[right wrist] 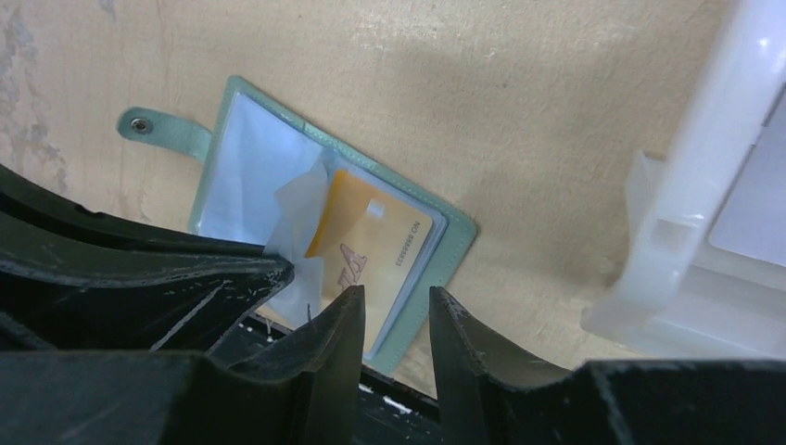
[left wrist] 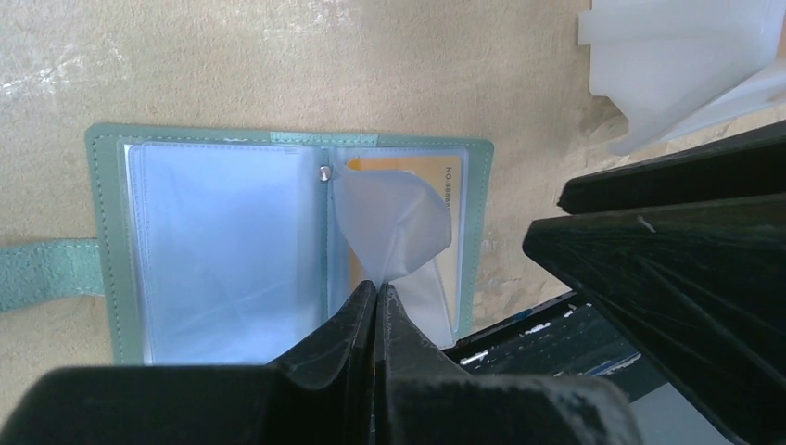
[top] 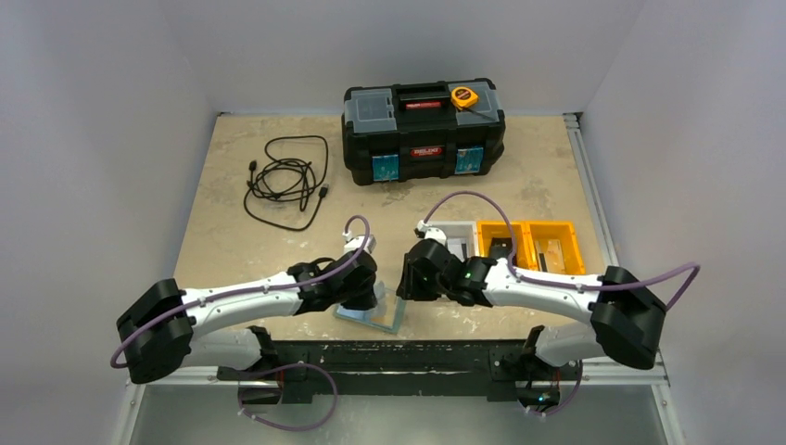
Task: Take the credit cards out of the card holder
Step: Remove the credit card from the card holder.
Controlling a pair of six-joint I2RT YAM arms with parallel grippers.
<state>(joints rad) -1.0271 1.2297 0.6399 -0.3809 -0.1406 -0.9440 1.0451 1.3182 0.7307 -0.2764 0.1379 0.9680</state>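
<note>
The robot's left gripper is pinching only the clear pocket flap [left wrist: 397, 215] above the credit card, so it should open and come down at the credit card's edge [left wrist: 354, 264] by the card holder's fold.
The teal-green card holder [left wrist: 107, 241] lies open near the table's front edge [top: 378, 315], its strap tab [right wrist: 162, 130] out to one side. My left gripper [left wrist: 378, 286] is shut on a clear pocket flap [left wrist: 394, 218] of the holder and lifts it off the tan-orange credit card [right wrist: 380, 236], whose top edge shows in the left wrist view [left wrist: 408, 170]. My right gripper [right wrist: 394, 295] is open just above the holder's near corner, with nothing between its fingers. In the top view both grippers, the left [top: 363, 295] and the right [top: 408, 283], meet over the holder.
A white bin [top: 459, 236] and orange bins [top: 528, 246] stand just right of the holder; the white bin's wall is close in the right wrist view [right wrist: 704, 185]. A black toolbox [top: 424, 130] carrying a yellow tape measure [top: 464, 96] and a coiled black cable [top: 287, 181] lie at the back.
</note>
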